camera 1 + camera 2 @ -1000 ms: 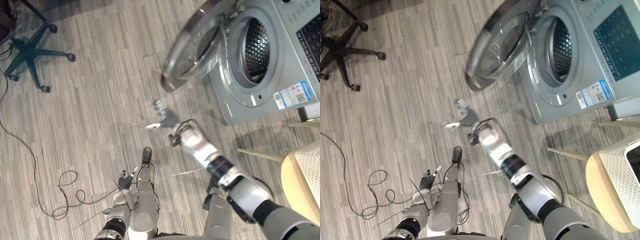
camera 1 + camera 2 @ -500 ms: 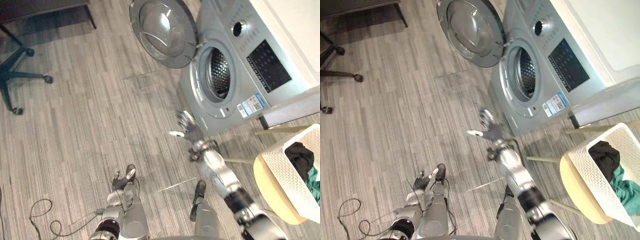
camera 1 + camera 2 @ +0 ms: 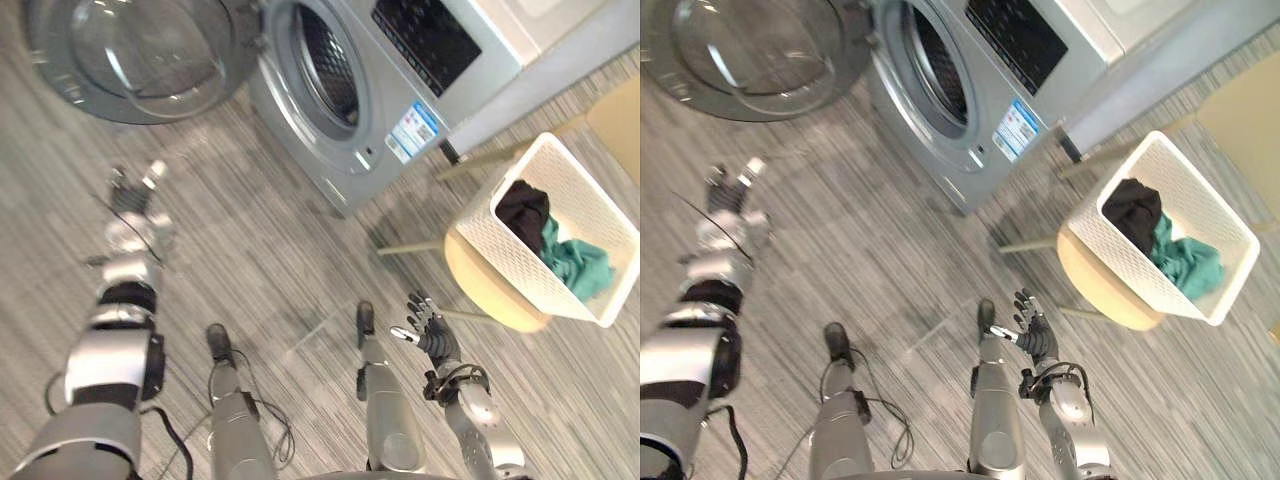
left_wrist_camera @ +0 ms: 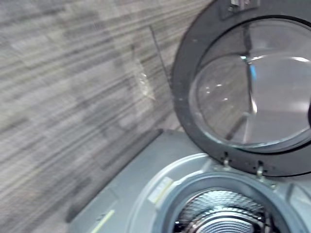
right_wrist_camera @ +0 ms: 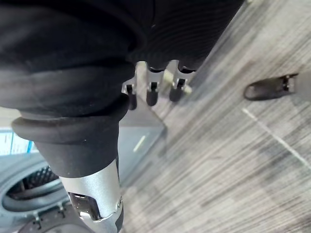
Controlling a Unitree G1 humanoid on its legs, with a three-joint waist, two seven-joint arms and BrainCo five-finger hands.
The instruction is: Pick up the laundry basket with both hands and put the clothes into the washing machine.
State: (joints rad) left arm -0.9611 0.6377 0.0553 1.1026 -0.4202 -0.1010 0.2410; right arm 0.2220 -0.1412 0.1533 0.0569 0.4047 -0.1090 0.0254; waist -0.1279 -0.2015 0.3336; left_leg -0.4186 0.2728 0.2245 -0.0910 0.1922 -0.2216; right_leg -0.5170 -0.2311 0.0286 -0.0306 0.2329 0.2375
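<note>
The black garment is bunched up at the teal one's edge. It will come away by itself and hang down long when I pick it up.
The white lattice laundry basket sits on a round beige stool at the right, holding a black garment and a teal one. The grey washing machine stands at the top with its drum opening exposed and its round glass door swung wide to the left. My left hand is raised at the far left below that door, fingers straight, holding nothing. My right hand hangs low, left of the stool, fingers spread and empty. Both hands are well apart from the basket.
Grey striped plank floor runs between the machine and the stool. The stool's thin wooden legs stick out toward the machine's front corner. A pale panel stands beyond the basket. The open door takes up room left of the machine.
The camera has swung right, bringing the basket and stool fully into view. My left arm has risen out to the left; my right hand has drawn back toward my body beside the stool.
</note>
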